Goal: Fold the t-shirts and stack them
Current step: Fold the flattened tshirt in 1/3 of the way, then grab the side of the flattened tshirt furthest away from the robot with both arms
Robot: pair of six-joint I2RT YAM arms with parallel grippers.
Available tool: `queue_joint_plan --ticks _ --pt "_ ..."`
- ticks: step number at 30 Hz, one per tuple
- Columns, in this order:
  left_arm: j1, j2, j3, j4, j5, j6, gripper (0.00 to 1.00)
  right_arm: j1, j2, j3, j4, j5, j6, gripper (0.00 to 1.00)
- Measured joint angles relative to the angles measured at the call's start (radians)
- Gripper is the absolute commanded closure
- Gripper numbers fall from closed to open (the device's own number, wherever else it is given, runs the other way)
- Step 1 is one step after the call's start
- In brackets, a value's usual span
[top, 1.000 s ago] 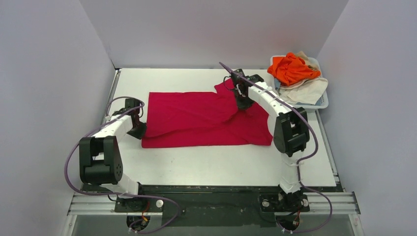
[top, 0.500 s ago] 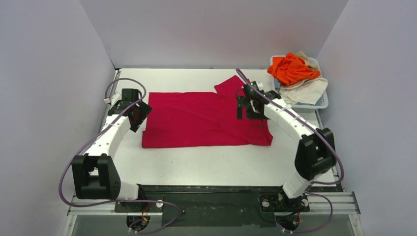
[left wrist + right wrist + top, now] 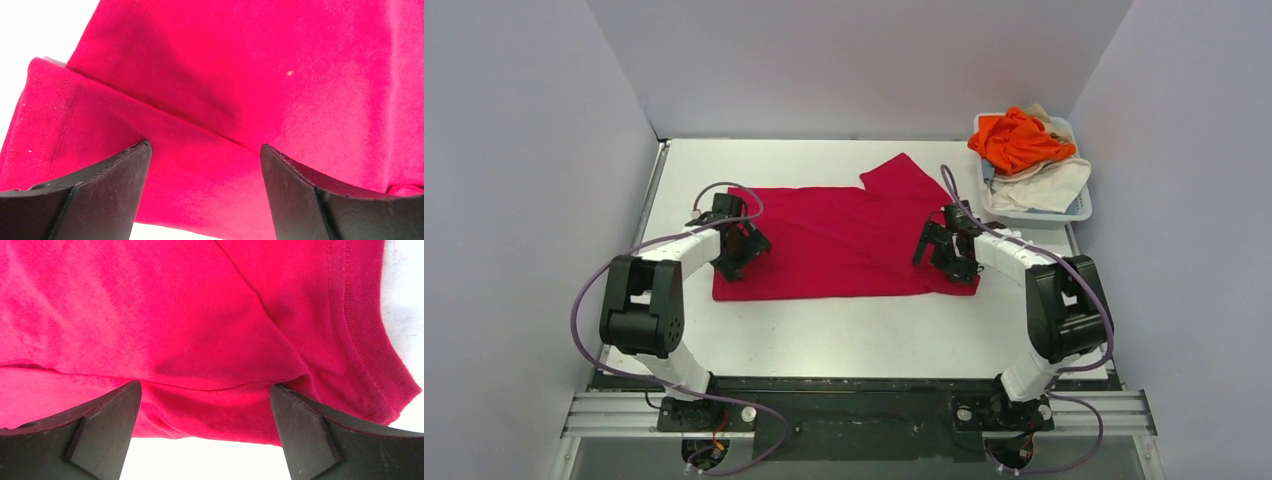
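The red t-shirt's near edge (image 3: 844, 297) is a long way from the arm bases, so the robot's left gripper and right gripper should pull the shirt closer before they fold its far edge (image 3: 809, 190).
The crimson red t-shirt (image 3: 844, 240) lies flat in the middle of the table, one sleeve pointing to the back. My left gripper (image 3: 740, 250) hovers open over its near left corner. In the left wrist view the red cloth (image 3: 250, 75) shows a folded layer, and my open gripper (image 3: 204, 150) grips nothing. My right gripper (image 3: 944, 252) stands open over the near right corner. The right wrist view shows the red cloth (image 3: 175, 315) with a ribbed hem (image 3: 365, 340) and my empty gripper (image 3: 206, 387). The orange t-shirt (image 3: 1014, 138) and the cream-white t-shirt (image 3: 1052, 185) lie in the basket.
A white plastic basket (image 3: 1076, 208) stands at the back right corner against the right wall. Grey walls close in the table on three sides. Bare white tabletop (image 3: 854, 330) runs between the red shirt's near edge and the arm bases.
Both grippers have opened and let go of the red cloth, which now lies flat. The right one has moved toward the shirt's near edge, the left one inward to the right.
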Motion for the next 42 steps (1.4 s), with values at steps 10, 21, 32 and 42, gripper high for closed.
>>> queue_joint_plan --ticks 10,21,32,42 --pt "0.014 -0.167 -0.181 0.057 0.003 0.007 0.07 -0.022 -0.307 -0.335 0.164 -0.039 0.075 0.03" --pt "-0.024 -0.497 -0.413 -0.124 -0.039 -0.039 0.07 0.048 -0.794 -0.579 -0.133 -0.063 0.208 0.01" --pt "-0.014 -0.455 -0.088 -0.246 -0.099 0.018 0.06 0.077 -0.590 -0.119 -0.319 0.064 0.095 0.00" --pt "0.109 0.092 0.412 -0.241 -0.164 0.142 0.17 0.045 0.216 0.700 -0.274 0.204 -0.114 0.02"
